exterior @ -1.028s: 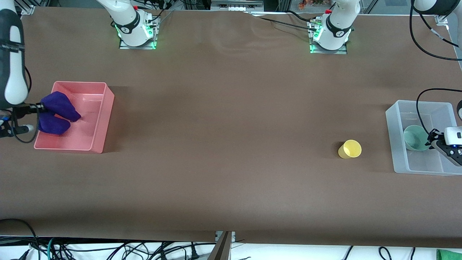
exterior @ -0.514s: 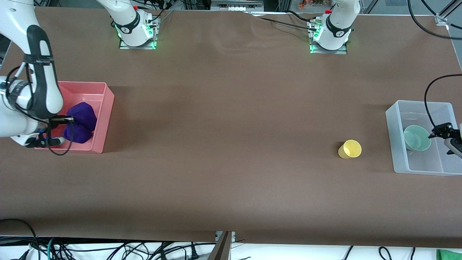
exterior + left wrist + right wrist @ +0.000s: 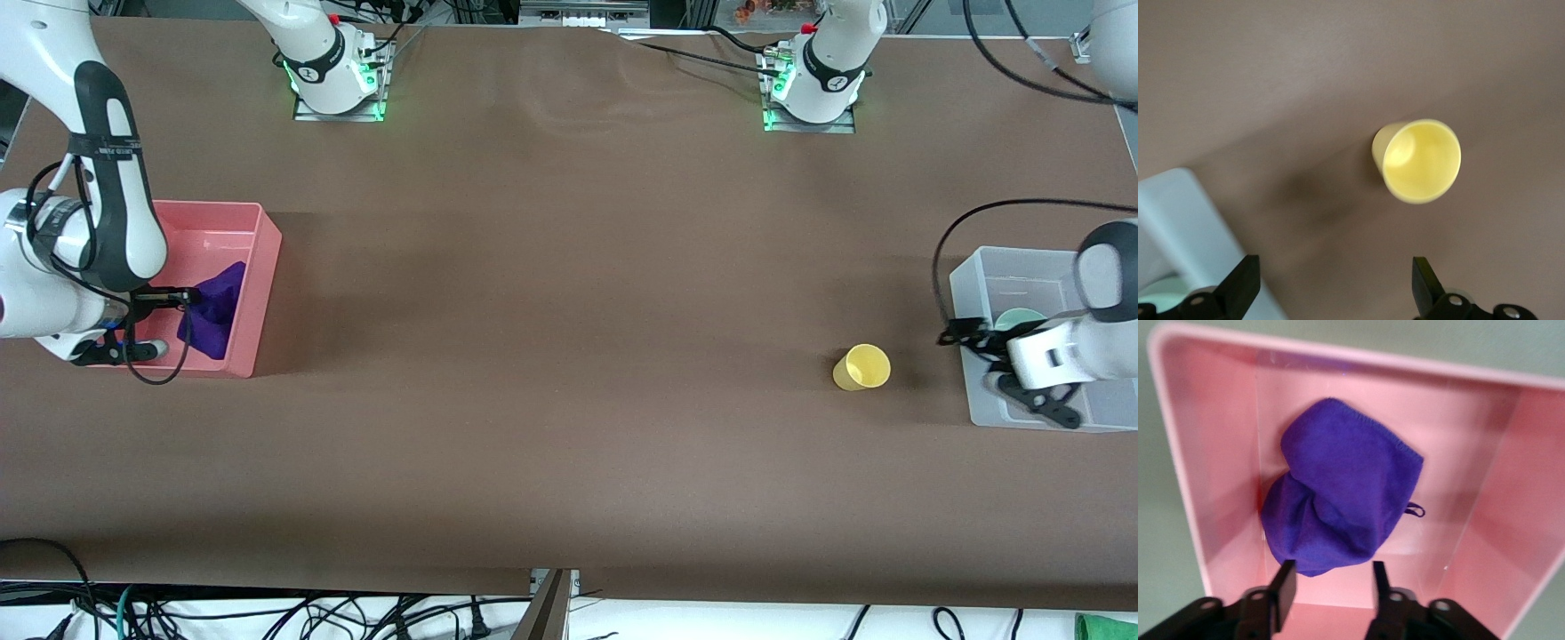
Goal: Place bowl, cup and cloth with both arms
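Note:
I expect the cup to stand inside the bowl when I lower it, because the mint-green bowl's rim [image 3: 1019, 318] is wider than the yellow cup's base [image 3: 850, 372].
The purple cloth [image 3: 213, 307] lies bunched in the pink bin [image 3: 258, 222]; it also shows in the right wrist view [image 3: 1338, 507]. My right gripper [image 3: 173, 320] [image 3: 1333, 590] hangs open and empty just over the cloth's edge. The mint-green bowl [image 3: 1018, 316] sits in the clear bin [image 3: 965, 280], mostly hidden by my left arm. The yellow cup [image 3: 862, 367] [image 3: 1418, 160] stands on the table beside that bin, at the left arm's end of the table. My left gripper [image 3: 973, 360] [image 3: 1331, 293] is open and empty over the bin's edge, pointing at the cup.
The table has a smooth, bare brown top [image 3: 569, 311]. In the left wrist view, the clear bin's corner [image 3: 1178, 220] shows beside one fingertip [image 3: 1238, 290]. The arm bases stand along the edge farthest from the front camera.
My right gripper let go of the cloth, which settled lower in the pink bin. My left gripper left the bowl in the clear bin and swung toward the cup.

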Tool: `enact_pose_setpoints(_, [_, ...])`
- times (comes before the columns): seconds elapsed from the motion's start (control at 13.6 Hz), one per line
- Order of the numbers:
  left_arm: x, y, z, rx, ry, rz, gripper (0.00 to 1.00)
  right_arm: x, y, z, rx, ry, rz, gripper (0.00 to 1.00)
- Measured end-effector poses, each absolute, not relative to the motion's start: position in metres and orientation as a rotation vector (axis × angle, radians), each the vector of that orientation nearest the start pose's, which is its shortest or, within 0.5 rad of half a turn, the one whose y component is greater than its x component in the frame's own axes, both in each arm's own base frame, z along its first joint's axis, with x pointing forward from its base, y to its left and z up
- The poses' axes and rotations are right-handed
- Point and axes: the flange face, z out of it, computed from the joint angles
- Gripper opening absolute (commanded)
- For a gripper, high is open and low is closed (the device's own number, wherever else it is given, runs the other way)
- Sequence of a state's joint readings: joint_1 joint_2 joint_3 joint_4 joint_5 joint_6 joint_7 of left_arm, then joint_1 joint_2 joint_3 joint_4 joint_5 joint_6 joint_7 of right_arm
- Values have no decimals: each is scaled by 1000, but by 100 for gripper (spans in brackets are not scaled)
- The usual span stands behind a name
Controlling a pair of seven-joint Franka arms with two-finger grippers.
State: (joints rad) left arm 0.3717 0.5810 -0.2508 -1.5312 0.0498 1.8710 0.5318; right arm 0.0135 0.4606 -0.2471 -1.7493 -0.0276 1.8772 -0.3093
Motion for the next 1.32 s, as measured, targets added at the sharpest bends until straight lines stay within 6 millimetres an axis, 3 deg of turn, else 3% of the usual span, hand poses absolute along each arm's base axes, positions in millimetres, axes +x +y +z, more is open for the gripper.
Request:
enact_pose_setpoints(0.22, [664,77,264,-3249,533,266,100,623,-119,365,-3132,-183,507,100])
enact_pose_setpoints(0.37, [664,62,255,-3249,495,234,98,632,-87,415,-3123,-261,454,100])
enact_pose_setpoints(0.44, [664,60,252,-3249,484,221,92,634,-68,438,-3119,-309,419,100])
enact_pose_setpoints(0.51, [663,60,247,-3251,476,217,78,633,-52,457,-3115,-351,384,100])
enact_pose_setpoints(0.59, [663,61,240,-3254,470,219,50,630,-39,474,-3110,-384,361,100])
enact_pose_setpoints(0.66, [663,61,231,-3258,466,222,15,625,-30,490,-3105,-406,349,100])
enact_pose_setpoints(0.73, [662,61,220,-3263,464,233,0,619,-23,507,-3100,-422,345,100])
enact_pose_setpoints(0.88, [661,60,203,-3271,462,249,0,605,-17,540,-3110,-344,360,100])
enact_pose_setpoints(1.03, [661,60,201,-3272,462,247,0,597,-14,562,-3130,-203,364,100])
enact_pose_setpoints(1.32, [665,60,207,-3271,464,223,0,597,-19,576,-3187,-141,335,100])
